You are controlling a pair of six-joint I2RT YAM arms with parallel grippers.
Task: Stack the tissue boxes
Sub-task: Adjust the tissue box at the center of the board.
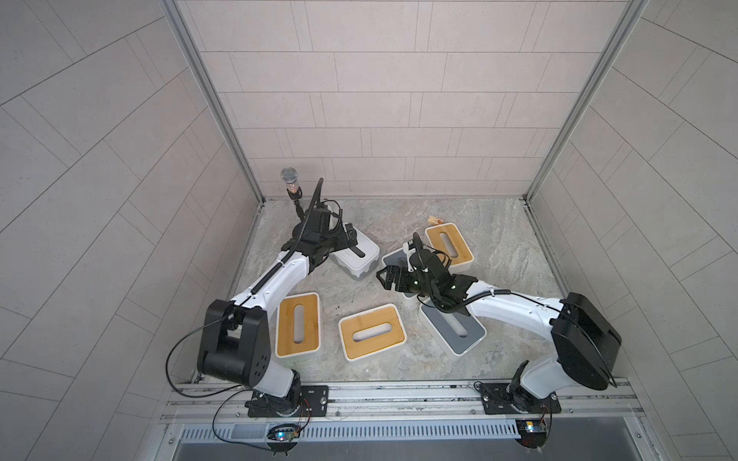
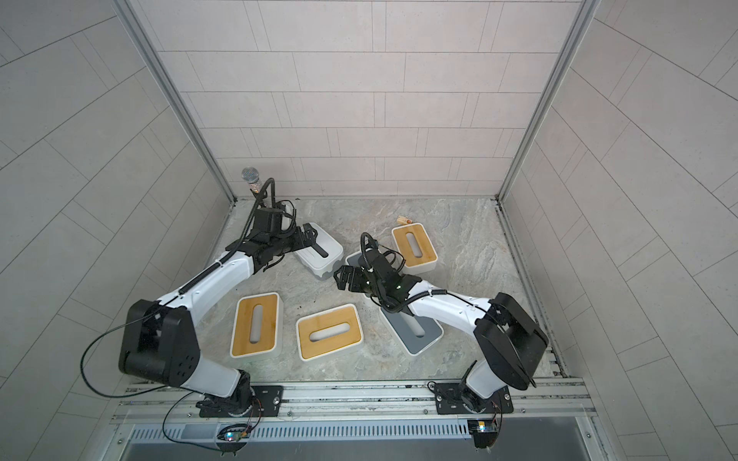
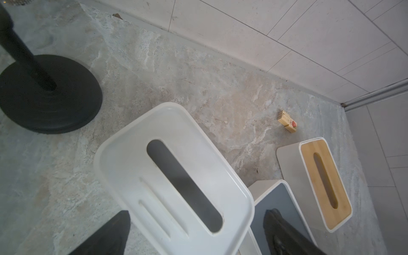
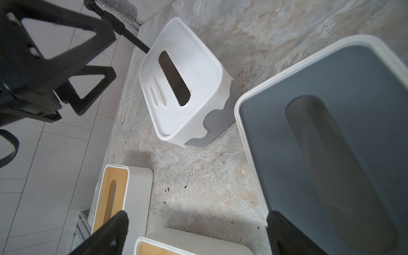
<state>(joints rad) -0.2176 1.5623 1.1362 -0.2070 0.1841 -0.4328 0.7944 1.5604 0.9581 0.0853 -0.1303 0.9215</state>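
Observation:
I can see that the white-topped tissue box (image 1: 367, 247) lies crooked between my grippers, so I should move my left gripper to its back corner (image 3: 170, 111) to help my right gripper turn the box square.
The all-white tissue box (image 1: 357, 257) with its wavy grey base lies at the back left. My left gripper (image 3: 196, 220) hangs open over one end of it, a finger (image 3: 117, 229) off each side, neither touching. Three bamboo-topped tissue boxes (image 1: 298, 325) (image 1: 372, 332) (image 1: 449, 243) rest on the floor. One grey-topped box (image 1: 455, 329) lies under my right forearm, another (image 4: 331, 143) beside my right gripper (image 4: 197, 220). That gripper is open and empty above bare floor, with one finger over the grey lid's edge.
A microphone (image 1: 289, 181) on a round black stand base (image 3: 48, 95) occupies the back left corner. A small wooden block (image 1: 434, 219) lies near the back wall. Tiled walls enclose three sides; a metal rail (image 1: 399, 395) runs along the front.

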